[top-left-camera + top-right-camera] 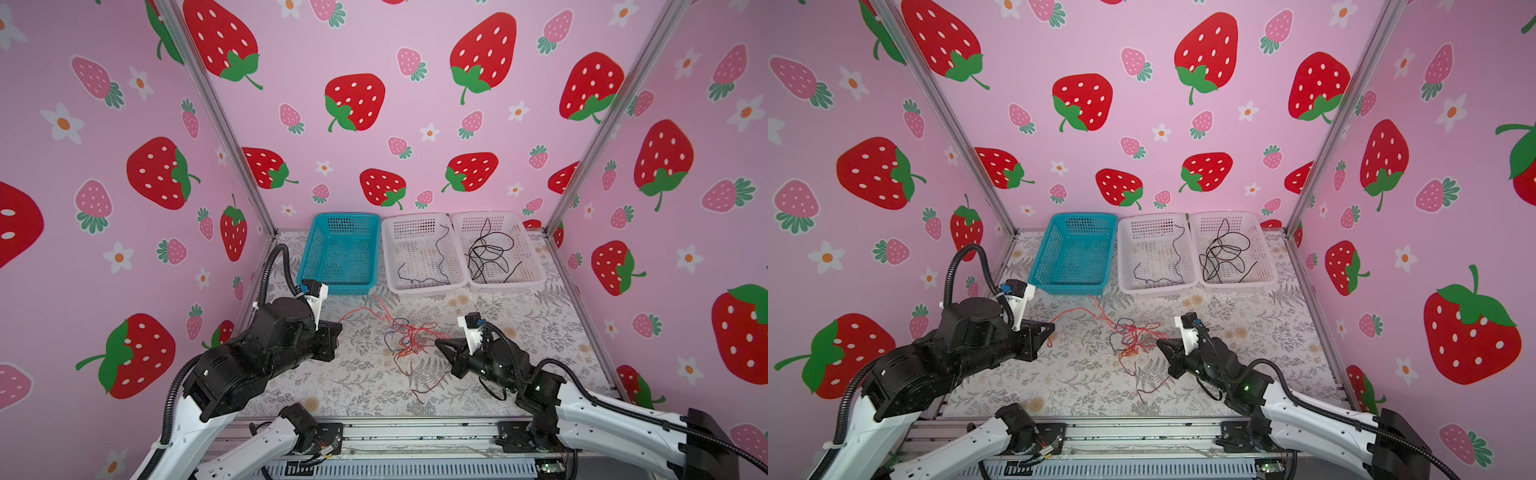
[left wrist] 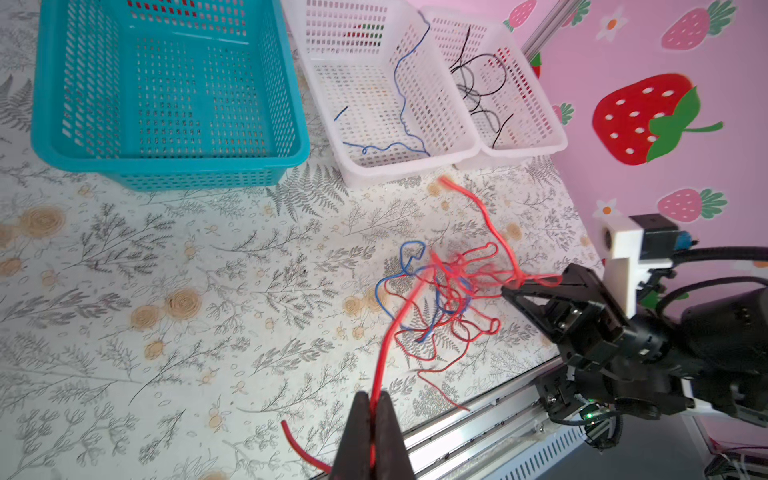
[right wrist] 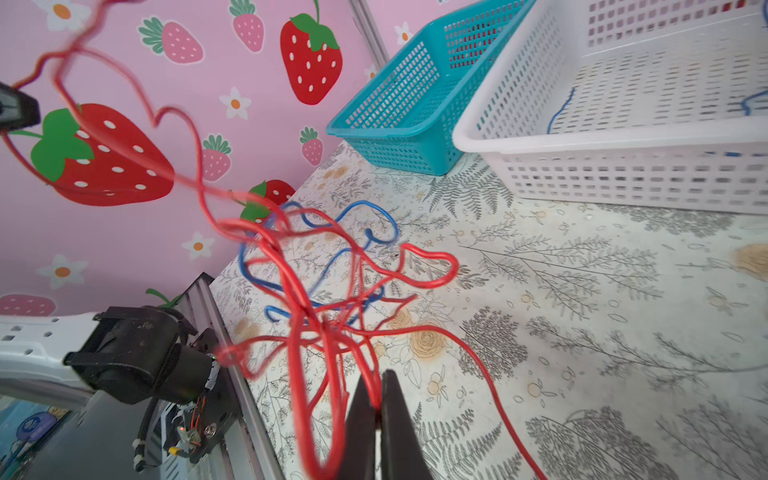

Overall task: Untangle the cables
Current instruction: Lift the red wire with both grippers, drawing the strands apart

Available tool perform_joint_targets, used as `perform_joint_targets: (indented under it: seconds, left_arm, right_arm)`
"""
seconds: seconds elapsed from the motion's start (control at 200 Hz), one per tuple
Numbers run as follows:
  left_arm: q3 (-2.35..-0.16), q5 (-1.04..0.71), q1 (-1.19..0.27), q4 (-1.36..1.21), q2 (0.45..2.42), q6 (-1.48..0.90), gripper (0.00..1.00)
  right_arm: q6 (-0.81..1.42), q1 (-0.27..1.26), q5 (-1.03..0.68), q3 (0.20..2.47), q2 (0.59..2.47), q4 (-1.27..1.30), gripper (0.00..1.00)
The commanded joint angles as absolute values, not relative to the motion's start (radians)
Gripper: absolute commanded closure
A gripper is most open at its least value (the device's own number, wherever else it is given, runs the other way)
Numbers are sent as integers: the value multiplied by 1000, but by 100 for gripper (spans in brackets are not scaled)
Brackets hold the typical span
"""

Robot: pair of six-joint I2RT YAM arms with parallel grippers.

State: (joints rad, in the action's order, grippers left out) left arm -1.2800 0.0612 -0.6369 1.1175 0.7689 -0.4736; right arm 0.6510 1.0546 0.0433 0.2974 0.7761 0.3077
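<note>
Next, my right gripper brings the knot toward the middle white basket [image 1: 424, 260] to draw the strands apart, because the red cable still runs from my left gripper into the knot [image 1: 408, 337].
A tangle of red and dark blue cables [image 1: 405, 337] [image 1: 1128, 337] lies mid-table, partly lifted. My left gripper [image 1: 338, 328] [image 2: 375, 399] is shut on a red cable that runs slack, in bends, from its tips into the knot [image 2: 444, 291]; a short red end sticks out beside the jaws. On the knot's other side my right gripper [image 1: 437, 341] [image 3: 377, 376] is shut on a red strand, with red loops [image 3: 324, 299] hanging blurred around its tips. A loose red tail [image 1: 419, 388] trails toward the front edge.
Three baskets stand along the back wall. The teal basket [image 1: 347, 215] is at the left. The middle white basket [image 1: 415, 219] holds a dark blue cable [image 1: 441, 257]. The right white basket [image 1: 528, 249] holds black cable [image 1: 486, 253]. A metal rail [image 1: 415, 432] runs along the front edge.
</note>
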Motion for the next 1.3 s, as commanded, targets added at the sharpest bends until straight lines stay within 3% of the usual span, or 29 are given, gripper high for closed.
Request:
perform_joint_targets:
  seconds: [0.0, 0.32, 0.515, 0.72, 1.296]
  left_arm:
    - [-1329, 97, -591, 1173, 772, -428, 100]
    - [-1230, -196, -519, 1052, 836, -437, 100]
    - [-1183, -286, -519, 1002, 875, -442, 100]
    - [-1151, -342, -520, 991, 908, -441, 100]
    - [-1156, -386, -519, 1110, 919, -345, 100]
  right_arm:
    - [691, 1008, 84, 264, 735, 180, 100]
    - [558, 988, -188, 345, 792, 201, 100]
    - [460, 989, -88, 479, 843, 114, 100]
    - [397, 995, -137, 580, 955, 123, 100]
    - [239, 1002, 43, 849, 1132, 12, 100]
